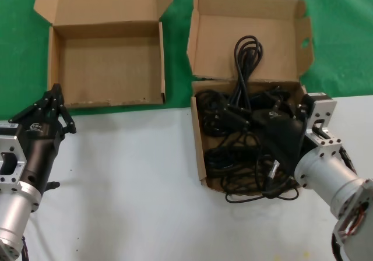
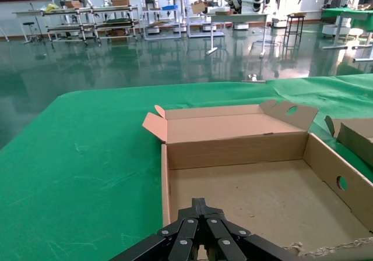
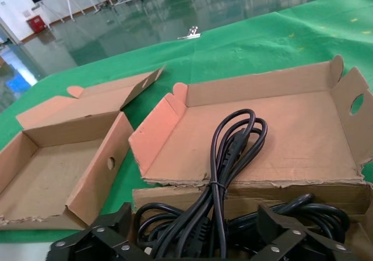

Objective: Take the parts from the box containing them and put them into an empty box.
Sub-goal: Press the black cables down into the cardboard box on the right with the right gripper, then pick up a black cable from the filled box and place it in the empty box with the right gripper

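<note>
A tie (image 3: 217,186) holds the strands of cable tightly together. The coiled black cable (image 3: 234,148) will come out of the heap as one bundle when I lift it.
The parts (image 1: 233,156) are black cables heaped in the box containing them (image 1: 199,150), with one coil (image 3: 233,144) looped up over its folded-back lid (image 3: 291,133). My right gripper (image 1: 265,121) is low over this heap, open, its fingers (image 3: 119,217) standing either side of cable strands without closing on them; the gripper midpoint (image 3: 198,229) lies over the cables. The empty box (image 1: 105,69) sits to the left, its tray bare (image 2: 262,197). My left gripper (image 1: 56,93) is shut and empty, just in front of that box's near wall (image 2: 200,204).
The full box straddles the line between the green cloth (image 1: 17,51) at the back and the white tabletop (image 1: 128,179) in front. A few cable loops (image 1: 262,196) spill over the full box's front edge. The empty box (image 3: 41,179) stands close beside the full one.
</note>
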Robot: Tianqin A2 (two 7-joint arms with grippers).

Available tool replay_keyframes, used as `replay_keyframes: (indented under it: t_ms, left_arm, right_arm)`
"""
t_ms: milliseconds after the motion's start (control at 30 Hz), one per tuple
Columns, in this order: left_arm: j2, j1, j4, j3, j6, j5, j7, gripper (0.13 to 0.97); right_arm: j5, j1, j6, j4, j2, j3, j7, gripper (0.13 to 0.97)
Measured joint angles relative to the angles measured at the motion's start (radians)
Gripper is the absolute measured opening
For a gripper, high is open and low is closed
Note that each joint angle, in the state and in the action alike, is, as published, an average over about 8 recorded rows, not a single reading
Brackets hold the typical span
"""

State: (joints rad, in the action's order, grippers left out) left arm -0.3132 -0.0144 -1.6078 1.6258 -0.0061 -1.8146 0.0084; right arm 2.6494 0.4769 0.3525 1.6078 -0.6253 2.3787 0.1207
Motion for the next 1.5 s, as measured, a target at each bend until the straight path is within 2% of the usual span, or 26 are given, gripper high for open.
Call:
replay_keyframes:
  t_ms: [167, 300, 567, 600, 867, 1167, 1500]
  left_arm:
    - [0.0, 0.0, 0.0, 0.0, 0.0, 0.0, 0.0, 0.145]
    - [0.0, 0.0, 0.0, 0.0, 0.0, 0.0, 0.0, 0.145]
    - [0.0, 0.0, 0.0, 0.0, 0.0, 0.0, 0.0, 0.145]
    - [0.0, 0.0, 0.0, 0.0, 0.0, 0.0, 0.0, 0.145]
    - [0.0, 0.0, 0.0, 0.0, 0.0, 0.0, 0.0, 0.145]
    - [0.0, 0.0, 0.0, 0.0, 0.0, 0.0, 0.0, 0.145]
    - [0.0, 0.0, 0.0, 0.0, 0.0, 0.0, 0.0, 0.145]
  right_arm:
    - [0.005, -0.001, 0.004, 0.0, 0.003, -0.002, 0.009, 0.719]
    - [0.01, -0.001, 0.006, 0.001, 0.005, -0.003, 0.015, 0.719]
    - [0.018, -0.002, 0.007, -0.005, 0.009, -0.002, 0.023, 0.511]
    - [0.02, -0.002, 0.008, -0.005, 0.01, -0.001, 0.024, 0.511]
    - [0.038, -0.002, 0.017, 0.001, 0.006, 0.008, 0.034, 0.327]
    - [0.055, -0.004, 0.022, 0.014, -0.005, 0.009, 0.04, 0.21]
    - [0.046, -0.021, 0.008, 0.1, -0.052, 0.001, 0.041, 0.161]
